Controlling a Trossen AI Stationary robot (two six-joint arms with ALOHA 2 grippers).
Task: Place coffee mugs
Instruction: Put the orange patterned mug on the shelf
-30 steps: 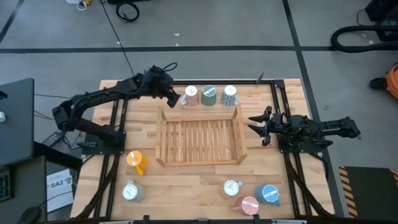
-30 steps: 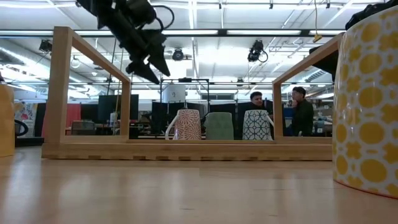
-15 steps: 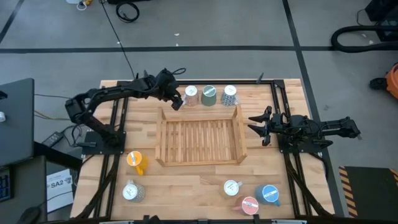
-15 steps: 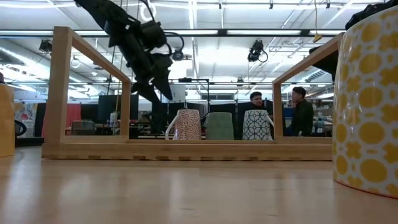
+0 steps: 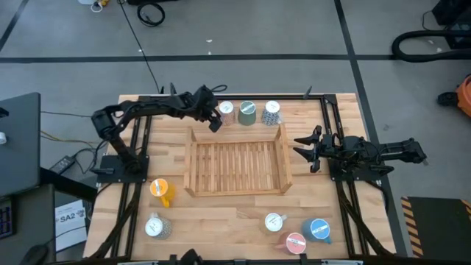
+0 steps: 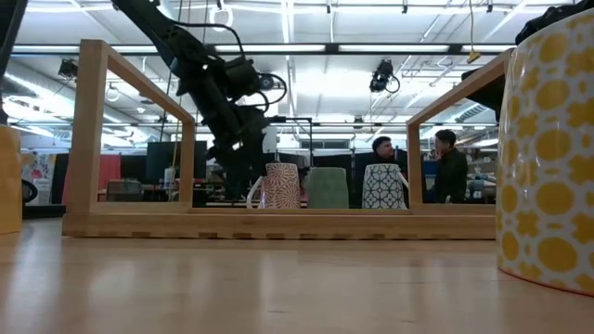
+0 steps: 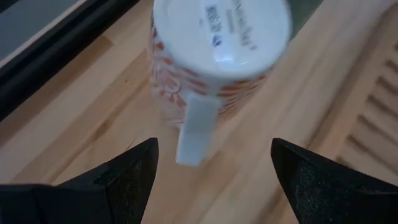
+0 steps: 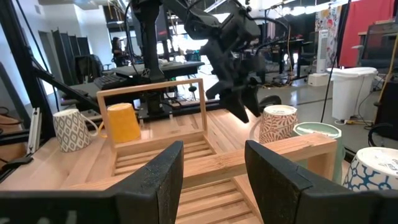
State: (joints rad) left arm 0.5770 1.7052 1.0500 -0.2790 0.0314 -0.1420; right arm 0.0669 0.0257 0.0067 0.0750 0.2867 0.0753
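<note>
My left gripper should keep moving toward the mug until its open fingers straddle the handle [image 7: 194,146], then close, as the orange-patterned mug's white handle [image 7: 198,130] points straight into the gap between them.
Three coffee mugs stand in a row at the table's far edge: an orange-patterned mug [image 5: 226,112], a green one [image 5: 247,112] and a blue-patterned one [image 5: 271,112]. In the left wrist view the orange-patterned mug [image 7: 214,56] stands upside down on the wood, its labelled white base up and its handle [image 7: 198,127] pointing at my left gripper [image 7: 211,180]. That gripper [image 5: 213,122] is open and slants down just left of the mug, touching nothing. My right gripper [image 5: 303,147] waits open at the table's right side.
A slatted wooden tray [image 5: 237,163] fills the table's middle, just near of the mug row. A yellow mug [image 5: 160,190] and a speckled one [image 5: 156,226] stand near left. White [image 5: 274,222], pink [image 5: 295,243] and blue [image 5: 319,230] mugs stand near right.
My left gripper has come down and a little toward the table's right, closing in on the orange-patterned mug's handle side. It has tipped further downward and stayed open. The mugs have not moved.
</note>
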